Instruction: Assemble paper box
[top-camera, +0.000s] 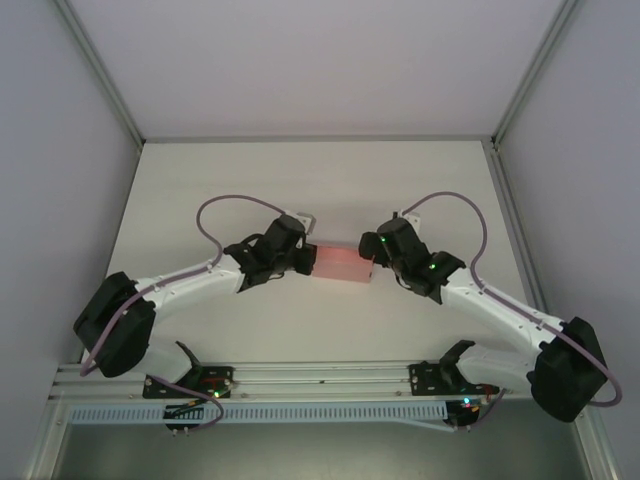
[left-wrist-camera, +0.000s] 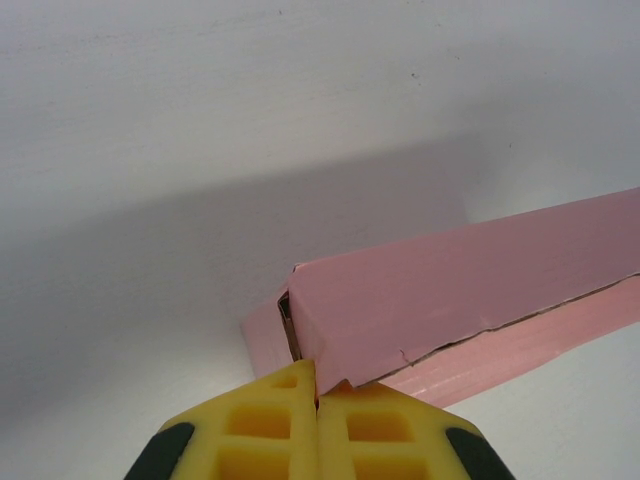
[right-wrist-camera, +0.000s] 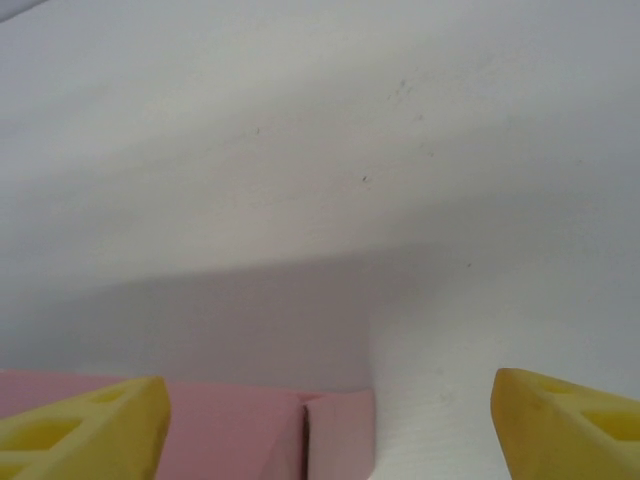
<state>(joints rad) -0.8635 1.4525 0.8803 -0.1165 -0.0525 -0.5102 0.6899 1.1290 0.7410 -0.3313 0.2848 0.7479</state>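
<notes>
The left gripper's shut fingers meet only the paper box's near corner (left-wrist-camera: 326, 366) beside a gaping seam, so the robot should open them and straddle the box's end (left-wrist-camera: 284, 326).
The pink paper box (top-camera: 340, 263) lies on the white table between my two grippers, folded into a long flat shape. In the left wrist view the paper box (left-wrist-camera: 470, 290) runs off to the right, with a torn-looking seam along its lower edge and an open end. My left gripper (left-wrist-camera: 317, 375) is shut, its yellow fingers pinching the near corner of the card. From above, this left gripper (top-camera: 305, 258) sits at the box's left end. My right gripper (right-wrist-camera: 330, 385) stands open around the box's right end (right-wrist-camera: 230, 435), its fingers (right-wrist-camera: 80, 430) apart from the card. Seen from overhead, the right gripper (top-camera: 372, 260) is at that end.
The white table (top-camera: 320, 180) stretches to the back wall, with free room behind the box. Grey walls and aluminium posts (top-camera: 100, 70) close in both sides. A metal rail (top-camera: 320, 375) with the arm bases runs along the near edge.
</notes>
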